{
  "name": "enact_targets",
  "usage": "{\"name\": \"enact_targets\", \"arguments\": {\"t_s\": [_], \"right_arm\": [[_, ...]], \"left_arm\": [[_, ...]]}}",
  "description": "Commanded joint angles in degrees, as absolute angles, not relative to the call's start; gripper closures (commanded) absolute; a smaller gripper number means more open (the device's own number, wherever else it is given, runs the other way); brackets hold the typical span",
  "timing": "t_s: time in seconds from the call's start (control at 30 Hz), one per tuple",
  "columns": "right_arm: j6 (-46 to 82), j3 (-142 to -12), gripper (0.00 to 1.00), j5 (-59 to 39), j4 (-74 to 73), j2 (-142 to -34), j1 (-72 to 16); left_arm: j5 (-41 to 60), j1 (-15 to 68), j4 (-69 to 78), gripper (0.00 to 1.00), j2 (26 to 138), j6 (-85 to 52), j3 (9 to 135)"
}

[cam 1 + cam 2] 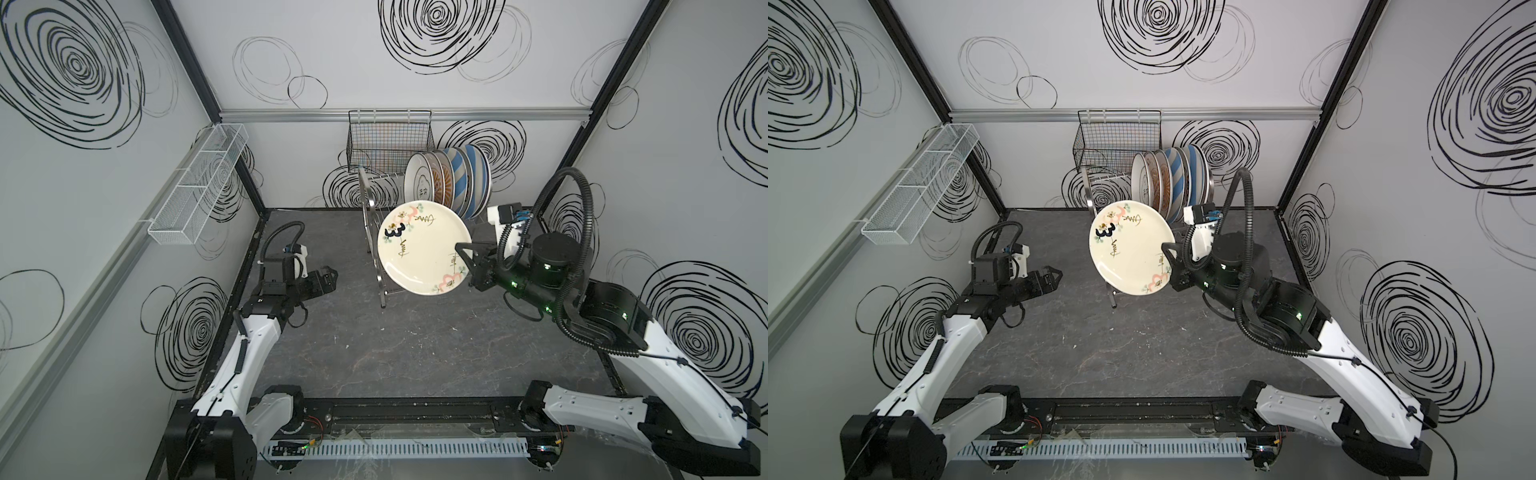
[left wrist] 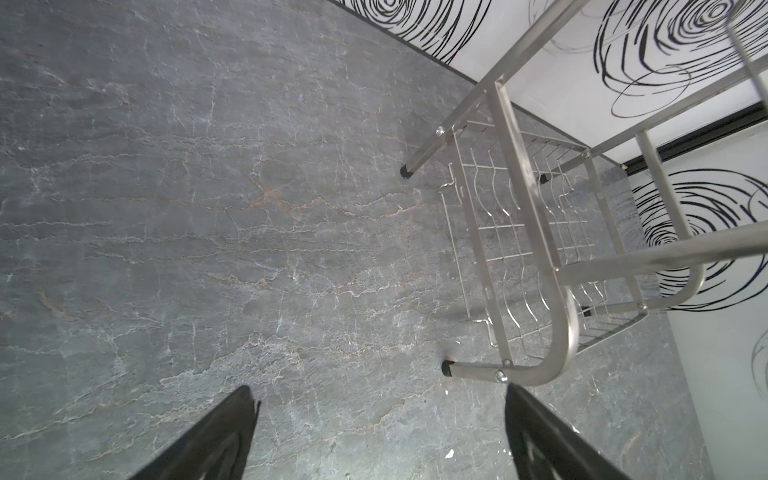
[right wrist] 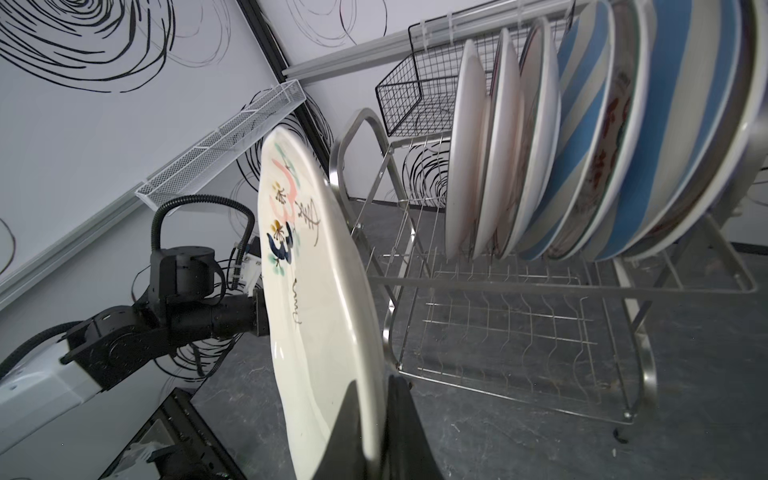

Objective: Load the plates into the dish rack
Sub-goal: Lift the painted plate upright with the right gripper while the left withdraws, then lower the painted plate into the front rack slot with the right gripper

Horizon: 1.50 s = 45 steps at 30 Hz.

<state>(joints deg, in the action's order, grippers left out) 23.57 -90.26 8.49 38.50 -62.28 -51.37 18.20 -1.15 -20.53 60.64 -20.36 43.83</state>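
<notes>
The cream plate's side (image 1: 424,249) lies across the slots of the rack. Next, my right gripper turns the cream plate in line with the standing plates before lowering it (image 1: 391,188) next to them.
My right gripper (image 1: 464,254) (image 1: 1168,255) (image 3: 374,384) is shut on the rim of a cream plate (image 1: 419,249) (image 1: 1129,249) (image 3: 320,299) with black, pink and green prints. It holds the plate tilted in the air, in front of the left part of the dish rack (image 1: 382,176) (image 1: 1106,178) (image 3: 498,282). Several plates (image 1: 449,178) (image 1: 1169,174) (image 3: 582,145), some blue-and-white striped, stand upright in the right half of the rack's upper tier. The left slots and the lower tier are bare. My left gripper (image 1: 328,276) (image 1: 1054,276) (image 2: 380,395) is open and holds nothing, low over the table, left of the rack's foot (image 2: 519,166).
A black wire-grid basket (image 1: 388,137) (image 1: 1117,137) hangs on the back wall behind the rack. A long white mesh basket (image 1: 199,183) (image 1: 921,183) hangs on the left wall. The grey stone tabletop (image 1: 395,353) is enclosed by patterned walls.
</notes>
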Motion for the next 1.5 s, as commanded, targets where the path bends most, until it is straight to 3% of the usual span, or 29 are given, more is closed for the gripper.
{"name": "enact_targets", "arguments": {"t_s": [0.0, 0.27, 0.6, 0.8, 1.13, 1.47], "right_arm": [[18.2, -99.1, 1.0, 19.8, 37.0, -67.9, -51.7], [10.6, -112.4, 1.0, 35.5, 33.1, -81.4, -52.6], [4.2, -112.5, 1.0, 45.2, 17.5, -85.3, -53.4], [1.8, -110.0, 1.0, 47.0, 11.5, -86.9, -54.5], [-5.8, -109.6, 1.0, 58.1, 2.6, -91.7, -57.5], [-8.1, -109.9, 1.0, 60.3, -1.8, -95.6, -57.2]], "left_arm": [[19.5, -1.3, -18.7, 0.04, 61.0, -18.2, 42.8], [17.9, -0.8, -18.9, 0.04, 59.1, -17.0, 41.3], [17.4, -0.6, -19.1, 0.04, 58.9, -17.0, 41.0], [17.5, -0.6, -19.2, 0.04, 58.9, -16.9, 41.1], [18.2, -0.5, -18.6, 0.04, 58.8, -17.4, 40.8], [19.9, -0.5, -18.2, 0.04, 58.7, -17.4, 40.8]]}}
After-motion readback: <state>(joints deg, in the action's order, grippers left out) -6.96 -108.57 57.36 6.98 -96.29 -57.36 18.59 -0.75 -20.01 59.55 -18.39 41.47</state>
